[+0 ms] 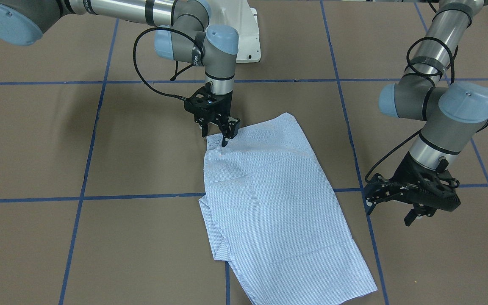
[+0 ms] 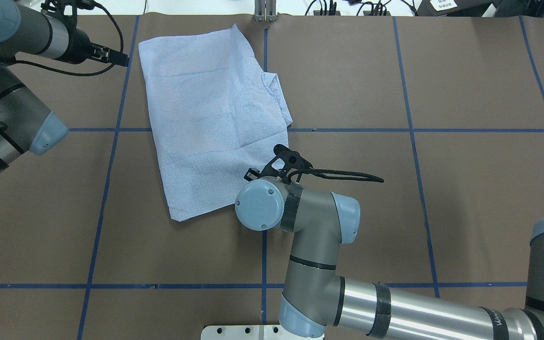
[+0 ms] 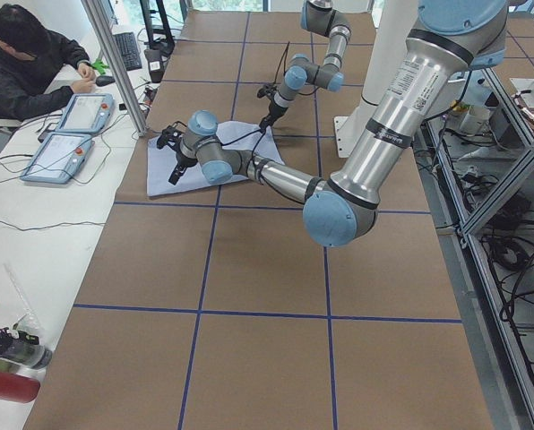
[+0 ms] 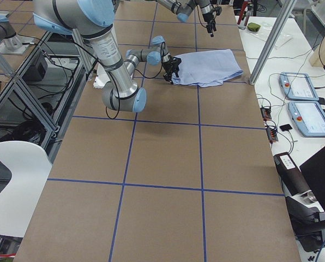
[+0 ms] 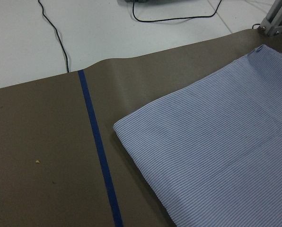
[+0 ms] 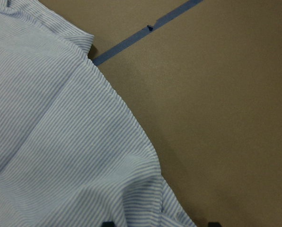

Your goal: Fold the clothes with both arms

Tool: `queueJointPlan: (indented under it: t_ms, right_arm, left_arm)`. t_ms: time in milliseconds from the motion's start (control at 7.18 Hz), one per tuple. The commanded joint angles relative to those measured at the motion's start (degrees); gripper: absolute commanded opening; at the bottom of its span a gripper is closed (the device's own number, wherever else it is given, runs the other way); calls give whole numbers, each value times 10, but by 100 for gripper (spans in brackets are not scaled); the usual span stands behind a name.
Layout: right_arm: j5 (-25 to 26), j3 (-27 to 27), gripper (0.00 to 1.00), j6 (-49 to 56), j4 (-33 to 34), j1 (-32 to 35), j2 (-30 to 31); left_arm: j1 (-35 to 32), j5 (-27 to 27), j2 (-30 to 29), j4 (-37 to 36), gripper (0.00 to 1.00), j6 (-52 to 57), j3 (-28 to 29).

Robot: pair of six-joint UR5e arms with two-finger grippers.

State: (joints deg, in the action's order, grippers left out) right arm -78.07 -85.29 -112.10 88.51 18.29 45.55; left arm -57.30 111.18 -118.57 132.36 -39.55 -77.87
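My gripper will make the flap (image 1: 212,231) trail along still sticking out when it pulls the shirt, because the flap pokes out past the shirt's long edge (image 1: 222,237).
The clothes (image 1: 278,203) are one light blue-and-white striped shirt, folded into a rough rectangle and lying flat on the brown table, also seen in the overhead view (image 2: 206,118). My right gripper (image 1: 223,134) stands open over the shirt's corner nearest the robot. Its fingertips (image 6: 108,223) straddle that wrinkled corner in the right wrist view. My left gripper (image 1: 390,212) hovers open just off the shirt's long edge, apart from the cloth. The left wrist view shows the shirt's far folded corner (image 5: 216,156) and none of my fingers.
Blue tape lines (image 1: 91,140) divide the brown table into squares. The white pedestal base (image 1: 250,34) sits at the robot's side. A person (image 3: 25,63) sits at a side desk with teach pendants (image 3: 70,116). Cables (image 5: 56,33) lie past the table's far edge.
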Motion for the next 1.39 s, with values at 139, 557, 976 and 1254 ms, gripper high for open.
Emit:
queueJointPlan:
  t_ms: [139,557,976,1254]
  right_arm:
    - [0,2,20,-14,0,0,-4]
    - [7,-8,0,-30,0,-1,-5]
    - [10,-122,0,-27,7,3,57]
    - [17,-144,0,-29,7,-2,75]
  left_arm:
    - [0,0,0,0,100,0,0]
    - [0,0,0,0,100,0,0]
    - [3,11,18,0,100,-68,-62]
    - [96,12,101,1,100,-229,-220]
